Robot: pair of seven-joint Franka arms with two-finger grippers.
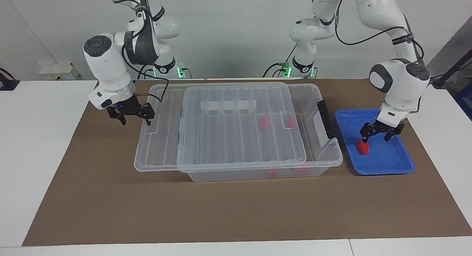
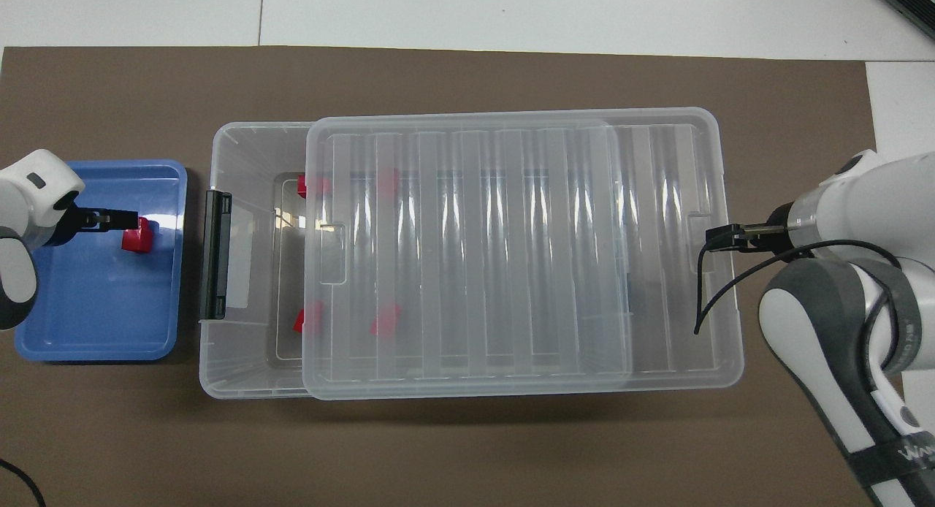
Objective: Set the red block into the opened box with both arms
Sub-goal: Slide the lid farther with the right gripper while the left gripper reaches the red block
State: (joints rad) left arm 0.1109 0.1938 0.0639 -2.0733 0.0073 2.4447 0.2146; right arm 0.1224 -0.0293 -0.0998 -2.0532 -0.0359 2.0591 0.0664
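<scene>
The lid (image 2: 675,253) will slide farther and stay flat when the robot pulls it, because most of the ribbed lid still lies over the clear box (image 2: 469,257).
A red block (image 1: 363,148) (image 2: 135,238) lies in the blue tray (image 1: 383,162) (image 2: 88,317). My left gripper (image 1: 375,137) (image 2: 117,218) hangs open low over the tray, one fingertip just above the block. The clear box (image 1: 332,152) (image 2: 241,142) has its ribbed lid (image 1: 239,130) (image 2: 475,251) slid toward the right arm's end, so a strip at the left arm's end is uncovered. Several red blocks (image 1: 263,122) (image 2: 385,321) show through the lid. My right gripper (image 1: 135,119) (image 2: 719,237) is open at the lid's overhanging end, one fingertip at its edge.
The box's black handle (image 1: 326,117) (image 2: 215,255) faces the tray, a narrow gap apart. Box and tray stand on a brown mat (image 1: 221,211) (image 2: 467,448), with white table around it.
</scene>
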